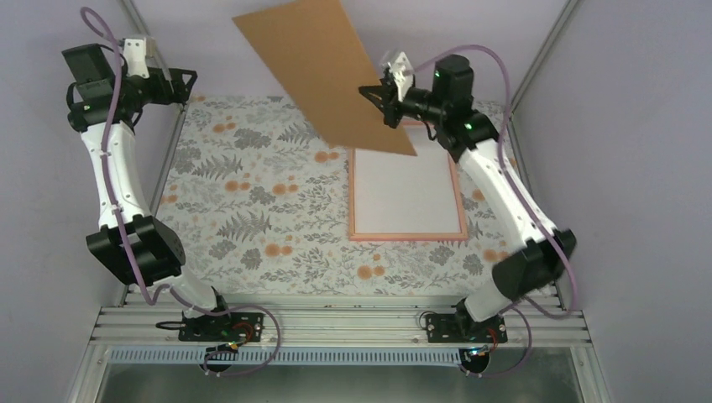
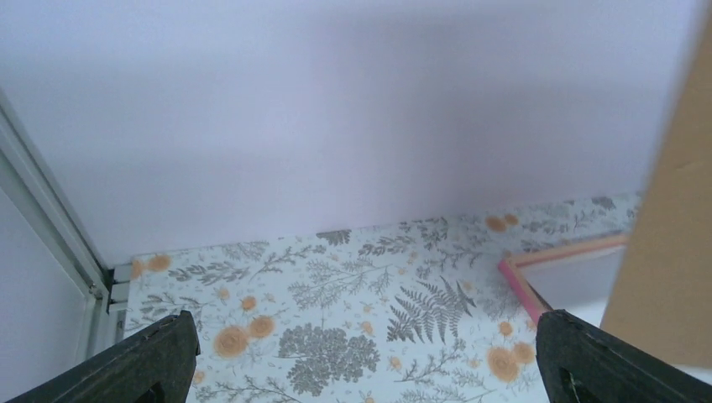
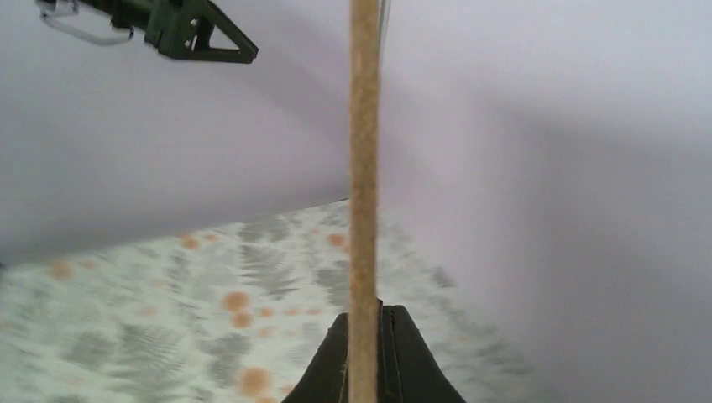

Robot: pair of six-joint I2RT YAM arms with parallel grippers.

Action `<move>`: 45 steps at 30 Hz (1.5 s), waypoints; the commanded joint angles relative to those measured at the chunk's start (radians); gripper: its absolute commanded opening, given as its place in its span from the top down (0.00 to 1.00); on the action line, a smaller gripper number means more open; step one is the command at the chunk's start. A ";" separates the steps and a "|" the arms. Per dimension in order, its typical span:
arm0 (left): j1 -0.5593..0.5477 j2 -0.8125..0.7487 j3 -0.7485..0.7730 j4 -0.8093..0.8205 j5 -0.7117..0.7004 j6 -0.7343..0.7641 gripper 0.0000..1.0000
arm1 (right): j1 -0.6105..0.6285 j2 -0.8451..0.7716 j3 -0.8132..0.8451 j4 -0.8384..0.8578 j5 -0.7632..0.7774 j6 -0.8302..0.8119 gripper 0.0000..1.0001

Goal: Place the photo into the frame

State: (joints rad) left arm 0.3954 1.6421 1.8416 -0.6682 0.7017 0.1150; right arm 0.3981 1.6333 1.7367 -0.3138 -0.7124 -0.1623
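Observation:
The backing board point(image 1: 323, 75) is slanting high in my right gripper, away from my left gripper. I should turn it closer before my left gripper takes hold of its free edge point(image 1: 280, 81).
The thin pink frame point(image 1: 407, 238) lies flat on the floral cloth right of centre, and its inside shows white. One corner of it shows in the left wrist view point(image 2: 520, 281). The sunset photo is not visible in any view. My right gripper point(image 1: 383, 101) is shut on a brown backing board point(image 1: 323, 67) and holds it tilted in the air above the frame's far-left corner. In the right wrist view the board is edge-on point(image 3: 363, 168) between the shut fingers of that gripper point(image 3: 365, 361). My left gripper point(image 1: 180, 84) is open and empty, raised at the far left point(image 2: 361, 374).
A floral cloth point(image 1: 252, 210) covers the table. Lilac walls and metal posts enclose the back and sides. The board's edge shows at the right of the left wrist view point(image 2: 672, 252). The left gripper shows at the top left of the right wrist view point(image 3: 185, 29).

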 commanded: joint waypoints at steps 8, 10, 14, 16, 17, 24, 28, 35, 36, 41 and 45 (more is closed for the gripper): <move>0.043 0.085 0.071 0.000 0.405 -0.098 0.00 | 0.029 -0.531 -0.600 0.451 0.310 -1.073 0.96; 0.016 0.088 0.061 0.004 0.421 -0.096 0.00 | 0.033 -0.596 -0.681 0.467 0.307 -1.185 0.96; -0.083 0.076 0.043 -0.058 0.360 -0.021 0.00 | 0.070 -0.688 -0.887 0.607 0.397 -1.407 0.97; -0.101 0.057 -0.071 0.016 0.422 -0.132 0.00 | 0.092 -0.694 -0.959 0.698 0.461 -1.468 0.97; -0.102 0.042 -0.151 0.101 0.472 -0.227 0.00 | 0.105 -0.690 -0.976 0.721 0.491 -1.494 0.97; -0.173 -0.044 -0.398 0.437 0.565 -0.450 0.01 | 0.140 -0.714 -1.016 0.758 0.495 -1.510 0.97; -0.175 0.183 0.000 -0.208 0.565 -0.017 0.05 | 0.140 -0.820 -1.088 0.663 0.362 -1.560 0.97; -0.175 0.288 0.247 -0.689 0.486 0.389 0.05 | 0.149 -1.006 -1.251 0.549 0.105 -1.660 0.97; -0.183 0.270 0.196 -0.689 0.508 0.391 0.05 | 0.149 -1.013 -1.257 0.537 0.091 -1.664 0.97; -0.255 0.196 -0.044 -0.689 0.642 0.388 0.06 | 0.150 -1.047 -1.238 0.433 0.039 -1.666 0.97; -0.308 0.159 -0.182 -0.689 0.682 0.407 0.06 | 0.150 -1.103 -1.253 0.365 -0.004 -1.669 0.97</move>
State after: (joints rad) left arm 0.1322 1.8713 1.7473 -1.3106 1.2892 0.4580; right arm 0.5430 0.5949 0.4778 0.0357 -0.6228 -1.7954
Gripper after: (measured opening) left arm 0.943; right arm 0.031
